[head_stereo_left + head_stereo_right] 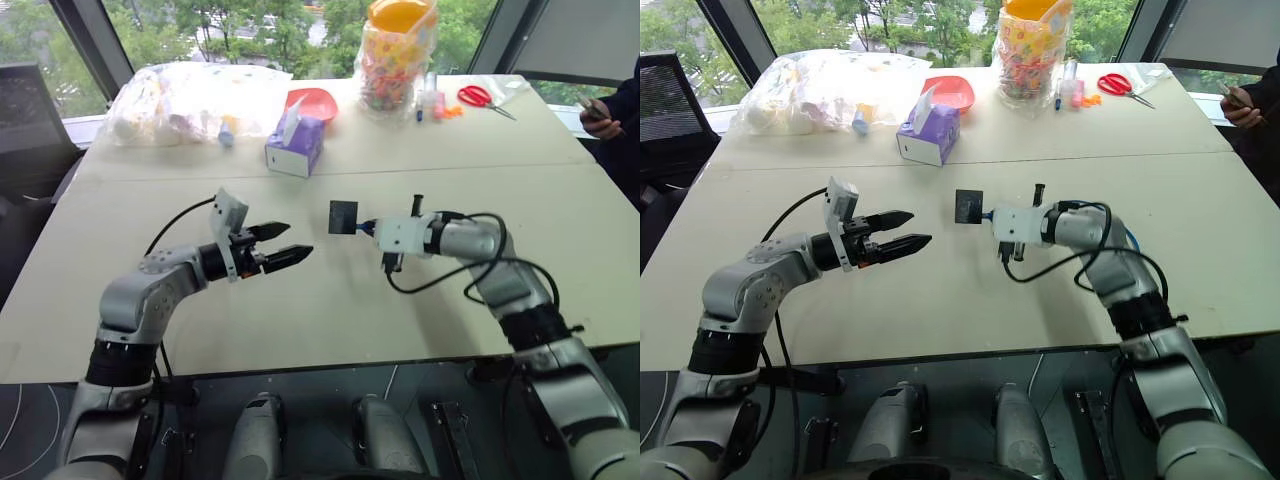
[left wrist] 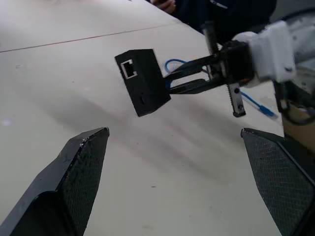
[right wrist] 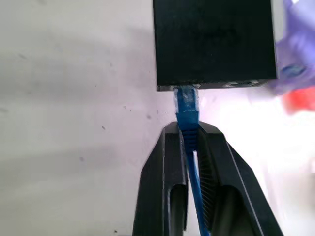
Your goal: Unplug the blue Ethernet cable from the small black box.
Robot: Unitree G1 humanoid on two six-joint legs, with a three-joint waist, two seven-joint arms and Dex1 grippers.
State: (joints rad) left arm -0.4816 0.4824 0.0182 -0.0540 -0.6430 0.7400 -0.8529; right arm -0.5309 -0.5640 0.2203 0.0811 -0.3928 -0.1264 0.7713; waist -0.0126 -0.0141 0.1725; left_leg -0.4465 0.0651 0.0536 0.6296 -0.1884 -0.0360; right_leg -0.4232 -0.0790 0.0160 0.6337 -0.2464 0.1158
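Note:
I should grip the box's loose end point(image 1: 337, 217) with my left gripper before unplugging it, since the small black box hangs from my right gripper by its blue plug point(image 3: 187, 107).
The small black box point(image 1: 343, 216) hangs a little above the table, its shadow on the surface below it. The blue Ethernet cable point(image 3: 187, 110) is plugged into the box's point(image 3: 214, 42) side. My right gripper point(image 3: 189, 132) is shut on the cable just behind the plug and carries the box by it. More blue cord point(image 2: 258, 105) trails on the table behind that gripper. My left gripper point(image 1: 285, 243) is open and empty, level with the box and a short way to its left, pointing toward it. In the left wrist view the box point(image 2: 142, 81) sits beyond the fingertips point(image 2: 93, 142).
A purple-and-white tissue box point(image 1: 295, 145) stands behind the black box. Further back lie a red bowl point(image 1: 312, 100), a clear plastic bag point(image 1: 190, 100), a jar of colourful items point(image 1: 397, 50) and red scissors point(image 1: 485, 98). A person's hand point(image 1: 600, 115) is at the far right edge.

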